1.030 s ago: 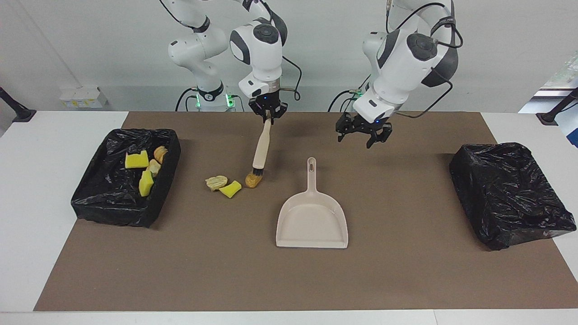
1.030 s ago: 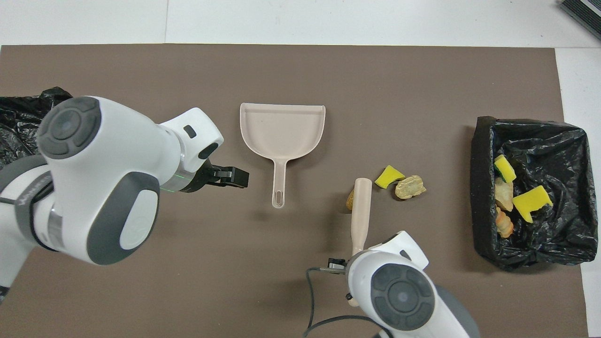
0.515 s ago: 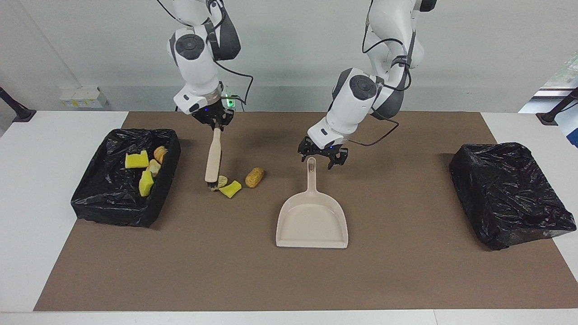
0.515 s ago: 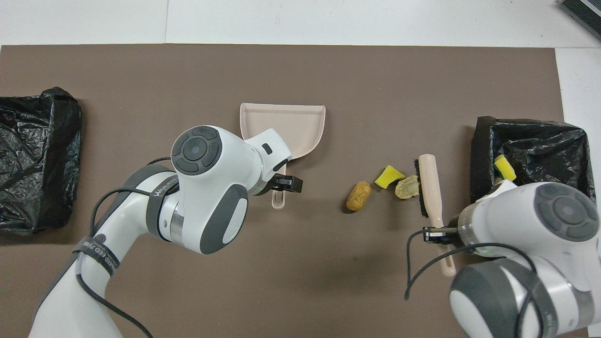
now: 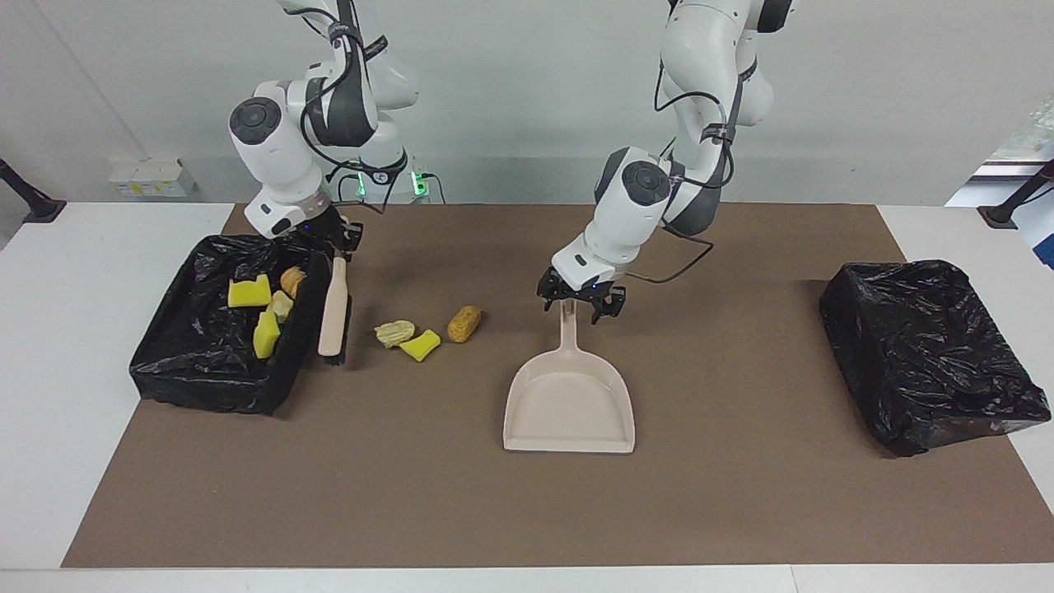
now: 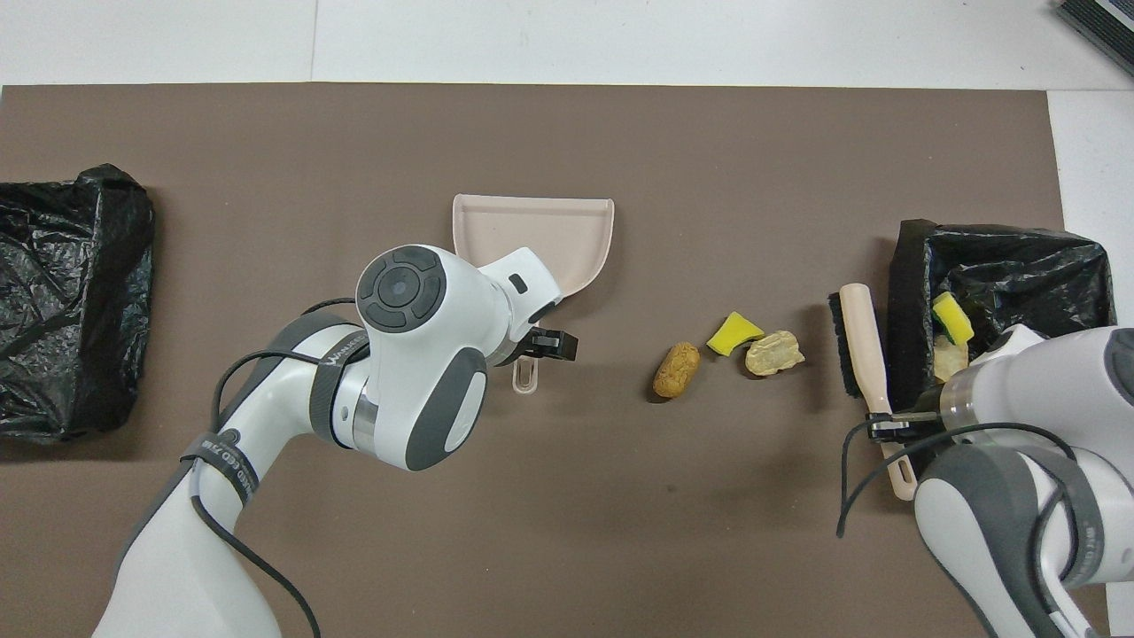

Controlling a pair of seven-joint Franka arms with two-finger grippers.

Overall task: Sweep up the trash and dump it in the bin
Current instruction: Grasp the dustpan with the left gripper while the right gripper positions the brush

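Observation:
A raised rim [image 6: 601, 264] runs along the curved side of the beige dustpan [image 6: 533, 229], so I expect the swept scraps to stay together inside when I carry it.
Three scraps of trash lie loose on the brown mat: a tan piece [image 5: 394, 332] [image 6: 773, 353], a yellow sponge bit [image 5: 420, 344] [image 6: 733, 330] and a golden-brown piece [image 5: 464, 324] [image 6: 676, 369]. More trash, such as a yellow sponge [image 5: 249, 292], lies in the black-lined bin [image 5: 206, 387] [image 6: 904, 354]. My right gripper [image 5: 333, 247] [image 6: 890, 425] is shut on the handle of the beige brush [image 5: 333, 309] [image 6: 864, 341], whose bristles rest on the mat beside the bin wall. My left gripper [image 5: 580, 303] [image 6: 540, 346] stands open, low over the handle end of the beige dustpan [image 5: 570, 395] [image 6: 540, 239], a finger on each side.
A second black-bagged box [image 5: 930, 354] [image 6: 71, 292] sits at the left arm's end of the table. The brown mat [image 5: 412, 494] covers the middle, with bare white table around it. The dustpan's mouth faces away from the robots.
My right gripper carried the brush from the loose scraps over to the bin wall. My left gripper came in and dropped lower around the dustpan handle's end. The scraps stayed put.

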